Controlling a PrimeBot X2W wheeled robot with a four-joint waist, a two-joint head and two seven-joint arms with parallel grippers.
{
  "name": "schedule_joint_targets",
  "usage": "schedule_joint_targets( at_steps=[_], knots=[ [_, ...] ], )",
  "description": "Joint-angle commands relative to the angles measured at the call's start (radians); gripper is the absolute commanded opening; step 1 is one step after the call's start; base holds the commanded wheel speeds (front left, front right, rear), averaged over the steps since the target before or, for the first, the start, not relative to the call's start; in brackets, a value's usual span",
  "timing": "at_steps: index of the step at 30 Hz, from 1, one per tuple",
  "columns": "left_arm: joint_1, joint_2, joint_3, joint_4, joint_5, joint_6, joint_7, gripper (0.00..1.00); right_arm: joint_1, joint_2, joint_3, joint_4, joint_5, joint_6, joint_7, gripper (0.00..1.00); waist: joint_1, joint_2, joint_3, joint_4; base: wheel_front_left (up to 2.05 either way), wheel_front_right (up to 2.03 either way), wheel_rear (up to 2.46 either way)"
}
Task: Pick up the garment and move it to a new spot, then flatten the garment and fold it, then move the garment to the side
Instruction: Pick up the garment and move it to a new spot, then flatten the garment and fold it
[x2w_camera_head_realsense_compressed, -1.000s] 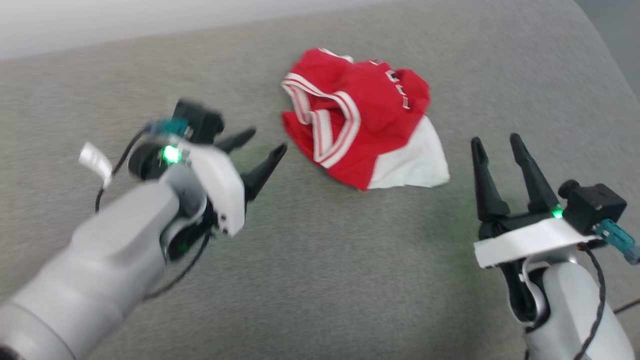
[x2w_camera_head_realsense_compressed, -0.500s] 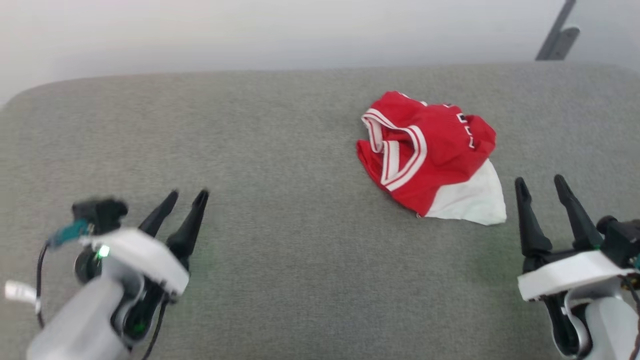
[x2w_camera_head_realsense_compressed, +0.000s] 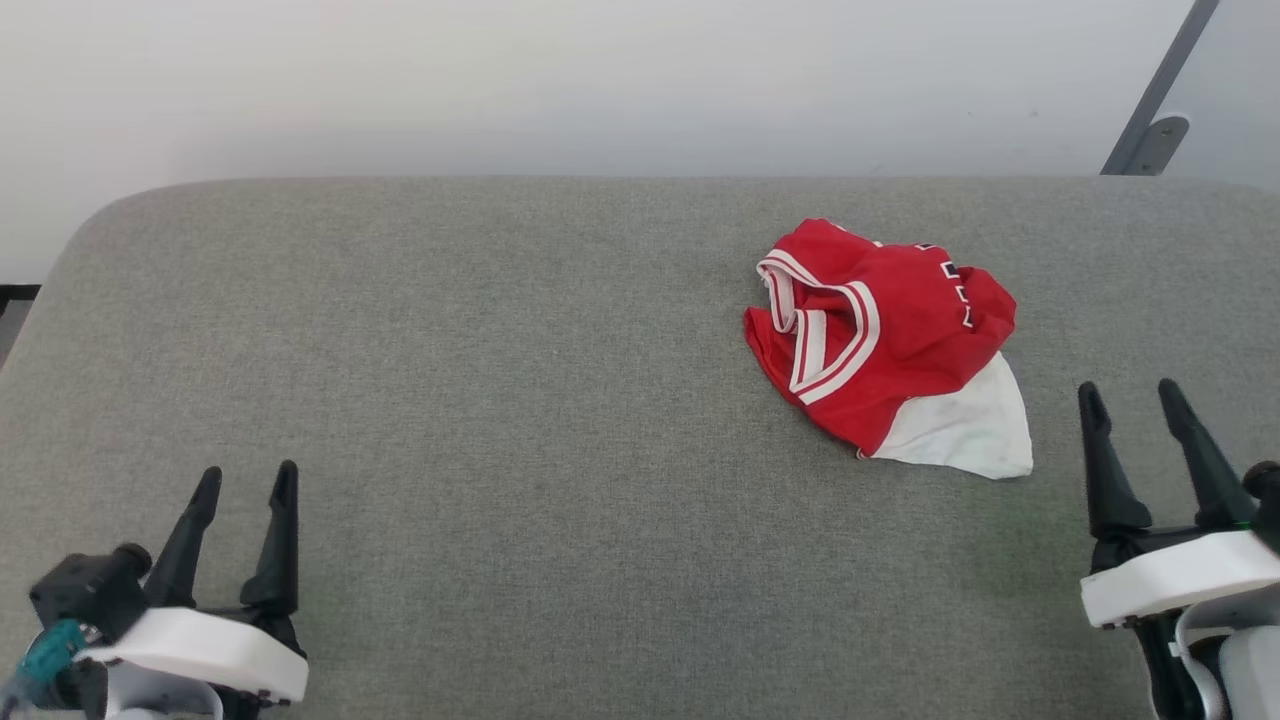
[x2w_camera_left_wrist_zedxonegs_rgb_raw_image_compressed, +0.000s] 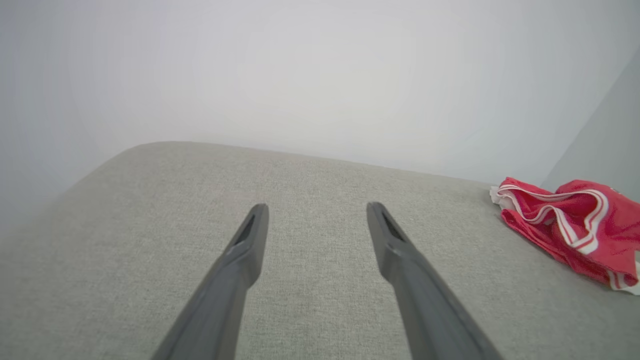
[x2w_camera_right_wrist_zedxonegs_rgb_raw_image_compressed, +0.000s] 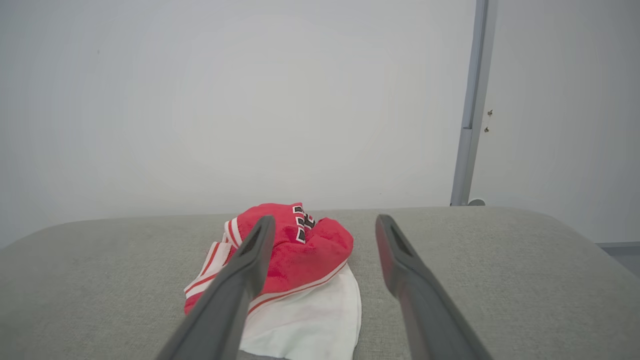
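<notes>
My gripper will pull the white sleeve (x2w_camera_head_realsense_compressed: 969, 426) and the garment should stretch out, showing its hidden other sleeve, since red cloth bunches up (x2w_camera_head_realsense_compressed: 828, 246) beyond the striped trim.
The garment (x2w_camera_head_realsense_compressed: 885, 345) is a small red jersey with a white sleeve and striped trim, lying crumpled in a heap on the right half of the grey padded table (x2w_camera_head_realsense_compressed: 500, 400). My right gripper (x2w_camera_head_realsense_compressed: 1131, 399) stands open at the lower right, a short way in front and to the right of the heap, empty. In the right wrist view the garment (x2w_camera_right_wrist_zedxonegs_rgb_raw_image_compressed: 305, 255) lies just beyond my open right gripper (x2w_camera_right_wrist_zedxonegs_rgb_raw_image_compressed: 325, 222). My left gripper (x2w_camera_head_realsense_compressed: 248, 478) is open and empty at the lower left, far from the heap. In the left wrist view the garment (x2w_camera_left_wrist_zedxonegs_rgb_raw_image_compressed: 570, 225) shows at the right, away from that gripper (x2w_camera_left_wrist_zedxonegs_rgb_raw_image_compressed: 316, 210).
A pale wall runs close behind the table's rounded far edge. A grey metal post (x2w_camera_head_realsense_compressed: 1155, 100) stands behind the far right corner, also in the right wrist view as a vertical post (x2w_camera_right_wrist_zedxonegs_rgb_raw_image_compressed: 470, 110). Bare grey cloth stretches across the left and near parts of the table.
The head camera has lifted and swung, so the whole picture shifted. My left arm has drawn back from beside the garment to the lower left. The garment lies as before.
</notes>
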Motion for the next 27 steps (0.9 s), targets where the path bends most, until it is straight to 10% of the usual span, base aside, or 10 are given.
schedule_joint_targets(
  at_steps=[1,10,27],
  knots=[
    [0.033,-0.030,0.051,-0.041,0.094,0.004,-0.004,1.00,0.006,0.000,-0.014,-0.015,-0.007,0.000,0.004,1.00,0.0000,0.0000,-0.005,0.000,0.00,0.00,0.00],
    [0.108,-0.131,0.178,-0.148,0.361,0.012,-0.003,1.00,0.015,0.021,-0.037,-0.057,-0.021,0.000,0.015,1.00,0.0000,0.0000,0.009,-0.007,0.00,0.00,0.00],
    [0.101,-0.200,0.201,-0.156,0.427,-0.001,-0.003,1.00,-0.039,0.012,-0.019,0.008,-0.008,0.000,0.111,1.00,0.0000,0.0000,0.048,-0.003,0.00,0.00,0.00]
  ],
)
